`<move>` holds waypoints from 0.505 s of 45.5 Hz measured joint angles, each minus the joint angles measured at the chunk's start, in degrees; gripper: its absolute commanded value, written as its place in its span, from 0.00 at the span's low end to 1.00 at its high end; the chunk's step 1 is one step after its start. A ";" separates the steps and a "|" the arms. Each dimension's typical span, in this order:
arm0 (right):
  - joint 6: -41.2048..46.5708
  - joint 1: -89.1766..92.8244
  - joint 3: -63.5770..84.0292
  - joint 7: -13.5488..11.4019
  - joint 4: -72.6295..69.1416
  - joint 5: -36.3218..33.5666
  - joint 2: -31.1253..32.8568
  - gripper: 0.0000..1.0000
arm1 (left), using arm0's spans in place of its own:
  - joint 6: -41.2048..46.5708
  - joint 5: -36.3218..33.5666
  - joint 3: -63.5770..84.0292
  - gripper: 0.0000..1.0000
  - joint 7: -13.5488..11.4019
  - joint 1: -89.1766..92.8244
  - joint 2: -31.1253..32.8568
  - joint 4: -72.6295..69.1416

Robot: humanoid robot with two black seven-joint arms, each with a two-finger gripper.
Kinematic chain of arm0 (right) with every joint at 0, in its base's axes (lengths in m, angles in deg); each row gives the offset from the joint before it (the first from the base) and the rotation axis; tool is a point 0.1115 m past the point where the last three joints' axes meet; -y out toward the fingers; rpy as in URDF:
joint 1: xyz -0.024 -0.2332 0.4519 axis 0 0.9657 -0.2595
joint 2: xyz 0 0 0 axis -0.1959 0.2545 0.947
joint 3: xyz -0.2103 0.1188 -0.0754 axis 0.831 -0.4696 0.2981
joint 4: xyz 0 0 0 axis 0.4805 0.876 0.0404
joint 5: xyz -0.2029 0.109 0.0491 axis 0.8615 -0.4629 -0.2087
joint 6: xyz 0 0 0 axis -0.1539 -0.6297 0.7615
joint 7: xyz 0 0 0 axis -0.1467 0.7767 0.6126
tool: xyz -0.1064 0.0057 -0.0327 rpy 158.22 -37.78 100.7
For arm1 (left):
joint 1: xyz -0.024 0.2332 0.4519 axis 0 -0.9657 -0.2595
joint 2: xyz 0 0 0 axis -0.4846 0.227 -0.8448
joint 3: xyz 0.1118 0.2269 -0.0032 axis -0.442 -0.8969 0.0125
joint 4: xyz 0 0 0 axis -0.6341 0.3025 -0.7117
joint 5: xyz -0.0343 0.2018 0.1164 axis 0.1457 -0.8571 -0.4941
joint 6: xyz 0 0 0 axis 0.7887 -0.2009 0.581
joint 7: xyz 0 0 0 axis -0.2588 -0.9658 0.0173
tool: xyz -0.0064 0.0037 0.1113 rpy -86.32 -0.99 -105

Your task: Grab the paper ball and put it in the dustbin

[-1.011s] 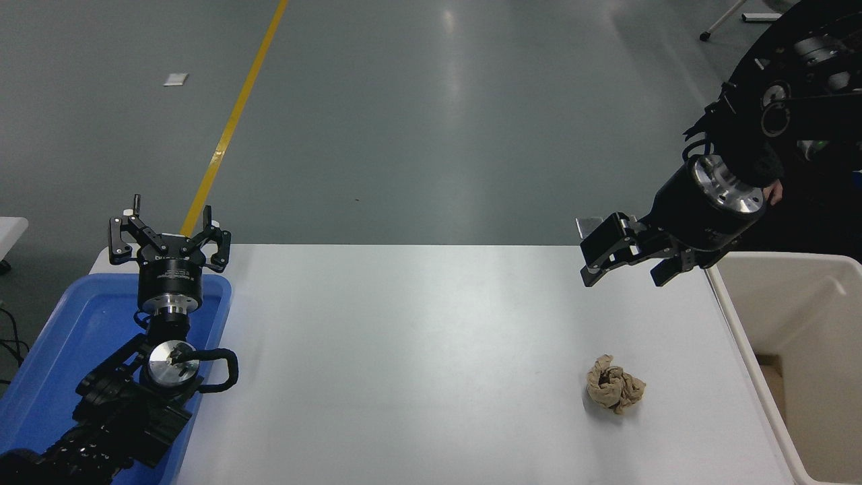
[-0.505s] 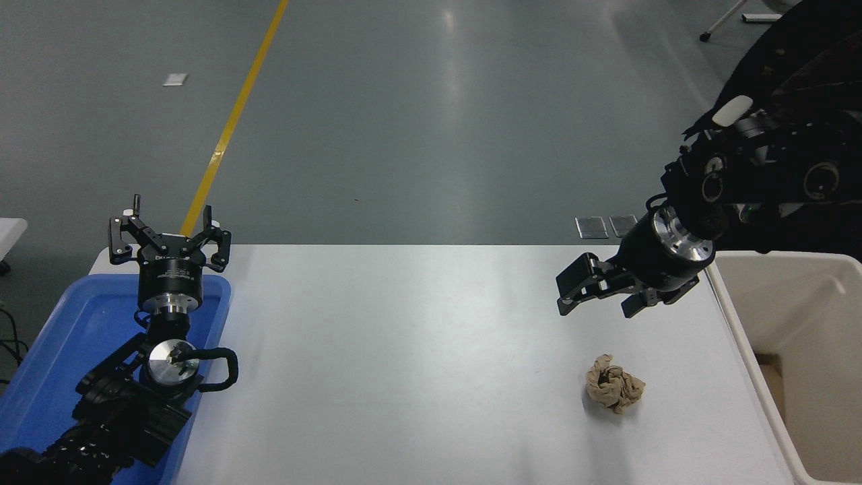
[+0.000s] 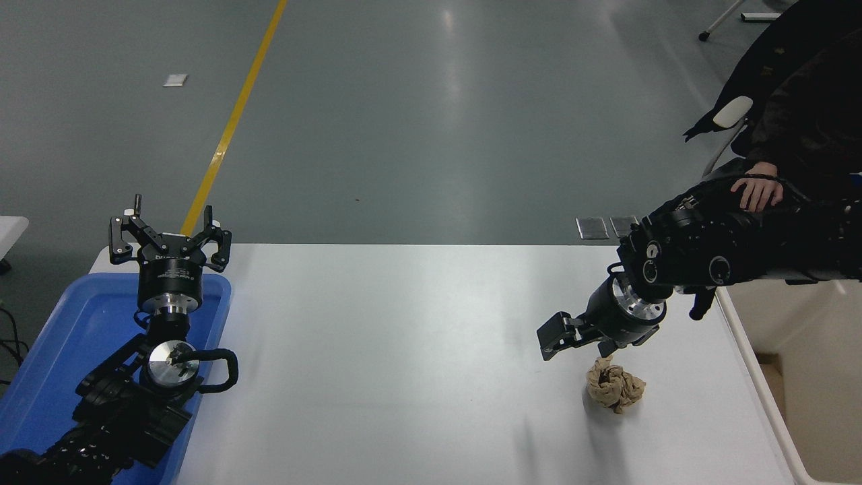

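Observation:
Dense creases (image 3: 620,391) hold the tan-brown paper ball (image 3: 615,386) together in a bunch, so the paper ball will stay crumpled in one wad when the robot picks it up.
The tan-brown paper ball (image 3: 614,385) lies on the white table (image 3: 404,350) at the right. My right gripper (image 3: 579,342) is open and empty, low over the table, just up and left of the ball and not touching it. The cream dustbin (image 3: 774,404) stands off the table's right edge; the right arm covers its far rim. My left gripper (image 3: 170,241) is open and empty, parked over the blue tray at the left.
A shallow blue tray (image 3: 81,323) sits at the table's left end under the left arm. A person in dark clothes sits at the upper right, with a hand (image 3: 757,191) resting just behind my right arm.
My right gripper has come down and toward the camera, from above the table's far right edge to just beside the paper ball. The ball and the left arm have not moved.

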 measured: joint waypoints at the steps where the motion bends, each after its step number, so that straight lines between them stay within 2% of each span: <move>1: -0.16 0.41 -0.01 -0.02 0.30 0.12 -0.15 1.00 | 0.00 0.00 0.00 0.99 0.00 0.00 0.00 0.00; 23: -2.35 6.52 -0.04 -0.07 5.44 1.45 -1.96 1.00 | 0.00 0.00 0.00 0.99 0.02 0.00 0.00 0.00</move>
